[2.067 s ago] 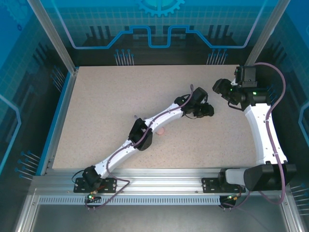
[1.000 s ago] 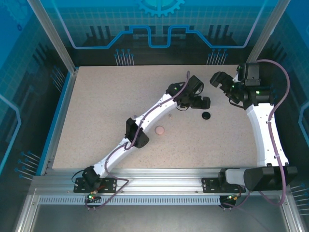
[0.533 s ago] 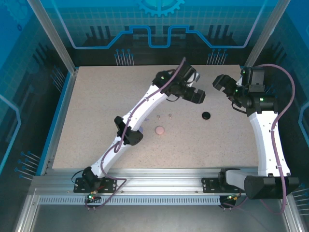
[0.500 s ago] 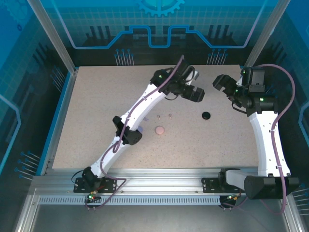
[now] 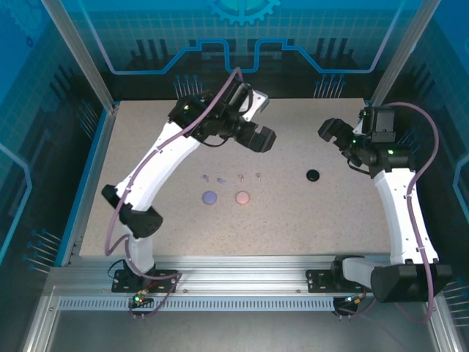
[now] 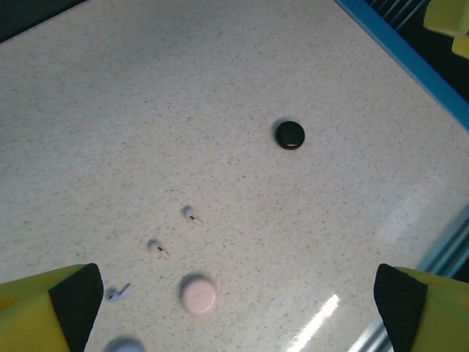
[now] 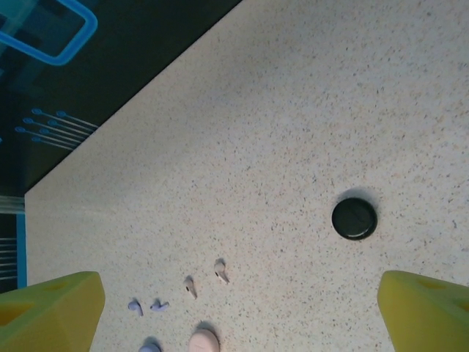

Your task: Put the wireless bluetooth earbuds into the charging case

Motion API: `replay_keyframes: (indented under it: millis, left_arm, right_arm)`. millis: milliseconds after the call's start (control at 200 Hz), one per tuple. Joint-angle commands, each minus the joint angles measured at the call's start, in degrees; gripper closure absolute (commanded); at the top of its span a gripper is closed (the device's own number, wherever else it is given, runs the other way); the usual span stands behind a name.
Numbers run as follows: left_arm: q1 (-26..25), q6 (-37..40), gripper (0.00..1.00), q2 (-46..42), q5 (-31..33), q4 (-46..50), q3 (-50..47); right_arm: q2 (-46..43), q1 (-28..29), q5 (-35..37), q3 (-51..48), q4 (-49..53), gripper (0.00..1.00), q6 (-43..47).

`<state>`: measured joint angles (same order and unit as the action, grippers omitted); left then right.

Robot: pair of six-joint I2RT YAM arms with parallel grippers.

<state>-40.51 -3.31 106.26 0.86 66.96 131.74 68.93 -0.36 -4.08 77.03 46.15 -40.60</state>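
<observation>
Open space (image 5: 226,198) lies between the pink case and the lilac case, so my right gripper keeps going toward the pink case (image 5: 242,197) and closes on its sides.
Three round charging cases lie shut on the table: a lilac case (image 5: 210,196), a pink case (image 5: 242,196) and a black case (image 5: 313,174). Behind them lie two lilac earbuds (image 5: 213,178) and two pink earbuds (image 5: 249,176). My left gripper (image 5: 260,138) hangs open high above the back of the table, holding nothing. Its wrist view looks down on the pink case (image 6: 198,295), pink earbuds (image 6: 190,213) and black case (image 6: 290,134). My right gripper (image 5: 328,130) is open and empty, behind the black case (image 7: 355,218); the pink earbuds (image 7: 220,271) and lilac earbuds (image 7: 135,306) lie well to its left.
Speckled beige tabletop (image 5: 134,145) with a blue rail along its left edge (image 5: 86,176) and an aluminium frame at the front (image 5: 242,275). Transparent blue walls surround the cell. The left arm's long white link (image 5: 157,165) slants over the table's left half.
The left arm has risen and swung back and left, uncovering the lilac case and lilac earbuds. The right gripper has hardly moved.
</observation>
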Motion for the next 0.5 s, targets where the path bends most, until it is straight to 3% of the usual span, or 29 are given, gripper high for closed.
replay_keyframes:
  millis: [0,215,495]
  left_arm:
    - [-0.13,2.96,0.01,-9.63,4.96,-7.97,-10.26]
    - [1.00,2.00,0.01,-31.13,10.32,-29.40,-41.82]
    - [6.39,-3.69,0.01,-47.79,13.58,-45.90,-69.23]
  right_arm:
    - [-0.92,2.70,0.22,-2.81,-1.91,0.03,-0.80]
    - [1.10,10.96,5.00,-7.58,-3.15,0.03,-1.19]
    - [9.76,25.29,12.54,-10.68,-3.66,0.00,-4.06]
